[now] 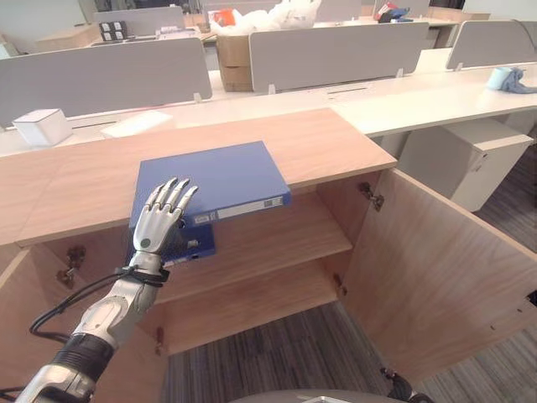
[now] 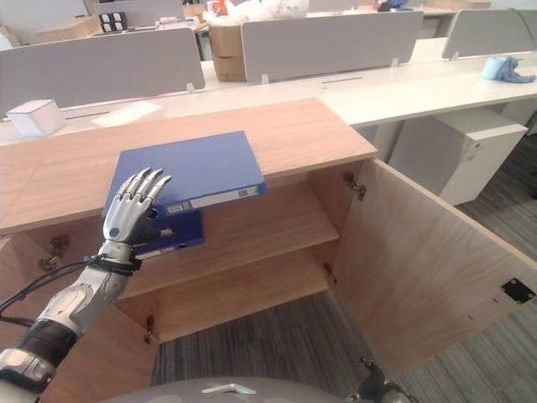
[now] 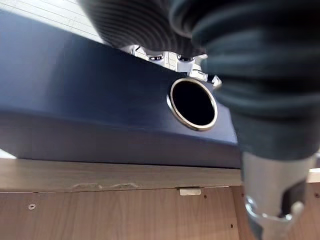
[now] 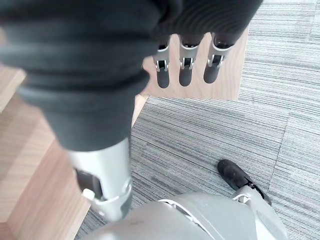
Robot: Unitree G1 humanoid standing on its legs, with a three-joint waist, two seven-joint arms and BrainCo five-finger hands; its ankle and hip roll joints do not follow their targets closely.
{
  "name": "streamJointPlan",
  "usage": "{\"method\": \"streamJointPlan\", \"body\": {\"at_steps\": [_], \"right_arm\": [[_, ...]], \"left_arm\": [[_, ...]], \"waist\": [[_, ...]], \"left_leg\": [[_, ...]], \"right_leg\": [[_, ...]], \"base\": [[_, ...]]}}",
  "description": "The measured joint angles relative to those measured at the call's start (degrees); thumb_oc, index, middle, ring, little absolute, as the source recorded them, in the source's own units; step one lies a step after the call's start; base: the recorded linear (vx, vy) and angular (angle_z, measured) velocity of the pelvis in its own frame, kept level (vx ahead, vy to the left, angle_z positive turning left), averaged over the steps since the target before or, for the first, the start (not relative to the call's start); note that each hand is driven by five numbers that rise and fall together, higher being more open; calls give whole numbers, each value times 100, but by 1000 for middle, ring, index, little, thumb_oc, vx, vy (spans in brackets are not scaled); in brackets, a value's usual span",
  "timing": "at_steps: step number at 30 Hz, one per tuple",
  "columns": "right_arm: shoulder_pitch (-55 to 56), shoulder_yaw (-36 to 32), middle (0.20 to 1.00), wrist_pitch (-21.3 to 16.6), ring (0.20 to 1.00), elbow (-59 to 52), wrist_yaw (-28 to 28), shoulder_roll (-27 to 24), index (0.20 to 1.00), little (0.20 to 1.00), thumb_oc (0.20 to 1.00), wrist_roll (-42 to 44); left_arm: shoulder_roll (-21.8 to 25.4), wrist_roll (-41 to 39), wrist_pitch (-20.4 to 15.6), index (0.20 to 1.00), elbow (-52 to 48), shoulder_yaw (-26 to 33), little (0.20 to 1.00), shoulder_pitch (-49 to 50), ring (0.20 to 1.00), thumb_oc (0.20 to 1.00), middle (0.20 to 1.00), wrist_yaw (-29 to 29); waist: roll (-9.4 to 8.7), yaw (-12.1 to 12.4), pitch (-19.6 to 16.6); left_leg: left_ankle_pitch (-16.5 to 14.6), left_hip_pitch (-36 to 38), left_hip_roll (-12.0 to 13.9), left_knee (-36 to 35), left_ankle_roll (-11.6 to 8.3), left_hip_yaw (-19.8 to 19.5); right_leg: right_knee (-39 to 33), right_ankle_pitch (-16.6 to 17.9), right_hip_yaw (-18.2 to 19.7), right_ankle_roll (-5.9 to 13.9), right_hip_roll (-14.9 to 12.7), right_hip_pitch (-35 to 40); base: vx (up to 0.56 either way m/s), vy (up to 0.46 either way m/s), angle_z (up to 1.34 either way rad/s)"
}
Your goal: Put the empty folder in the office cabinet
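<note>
The blue folder's upper [image 1: 239, 210] cover is plain [image 1: 214, 170], so the robot should expect to find a white label hidden on the folder's bottom side when it lifts the folder upright.
A blue folder [image 1: 218, 176] lies flat on the wooden cabinet top [image 1: 336, 143], its labelled spine hanging over the front edge. My left hand [image 1: 159, 222] is at its near left corner with straight fingers pointing forward. The left wrist view has the folder's spine [image 3: 75, 100] with its metal-rimmed finger hole, and the thumb [image 3: 270, 200] sticking out straight. Beneath the hand, a second blue folder [image 1: 195, 243] lies on the upper shelf [image 1: 277, 239]. My right hand [image 4: 186, 70] hangs with straight fingers over the carpet, holding nothing.
The cabinet's right door [image 1: 436, 269] swings wide open toward me, and a lower shelf [image 1: 252, 302] sits under the upper one. A white box [image 1: 42, 126] stands behind the cabinet top at the left. Desks with grey dividers [image 1: 336, 50] fill the background.
</note>
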Motion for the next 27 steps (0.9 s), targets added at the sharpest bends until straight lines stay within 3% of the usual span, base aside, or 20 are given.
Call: {"method": "streamJointPlan", "body": {"at_steps": [7, 13, 14, 15, 27], "right_arm": [[1, 116, 1000, -10, 1000, 2, -23, 10, 1000, 1000, 1000, 0], [-8, 207, 1000, -17, 1000, 4, -30, 8, 1000, 1000, 1000, 2], [-6, 218, 1000, -20, 1000, 8, -31, 8, 1000, 1000, 1000, 2], [-16, 218, 1000, -22, 1000, 8, -32, 8, 1000, 1000, 1000, 3], [-17, 215, 1000, -93, 1000, 14, -131, 11, 1000, 1000, 1000, 4]], "left_arm": [[13, 49, 138, 1000, 521, -18, 1000, -225, 1000, 1000, 1000, 71], [8, 111, 374, 1000, 1507, -503, 1000, -898, 1000, 1000, 1000, 257], [4, 106, 435, 523, 1790, -675, 523, -1071, 523, 523, 523, 309], [3, 105, 473, 200, 1951, -760, 200, -1198, 200, 200, 200, 317], [253, 83, 487, 200, 1272, -568, 200, -1182, 200, 200, 200, 394]], "waist": [[-61, -111, -52], [-57, -138, -78], [-58, -151, -128], [-60, -141, -154], [-82, -128, -180]], "left_leg": [[-11, 27, 1, -1, -12, 67], [-35, 52, 2, -1, 14, 157], [-37, 48, 2, -1, 12, 173], [-35, 48, 3, -1, 14, 174], [-33, 53, 1, -1, 16, 184]], "right_leg": [[-3, 24, 66, 6, -6, -30], [-3, 62, 181, -7, -10, -81], [-5, 61, 192, -15, -11, -99], [-5, 60, 193, -21, -11, -99], [1, 81, 201, 10, -13, -98]], "base": [[9, 6, -6], [-10, 17, -8], [1, 4, -4], [10, 16, -5], [0, 0, 0]]}}
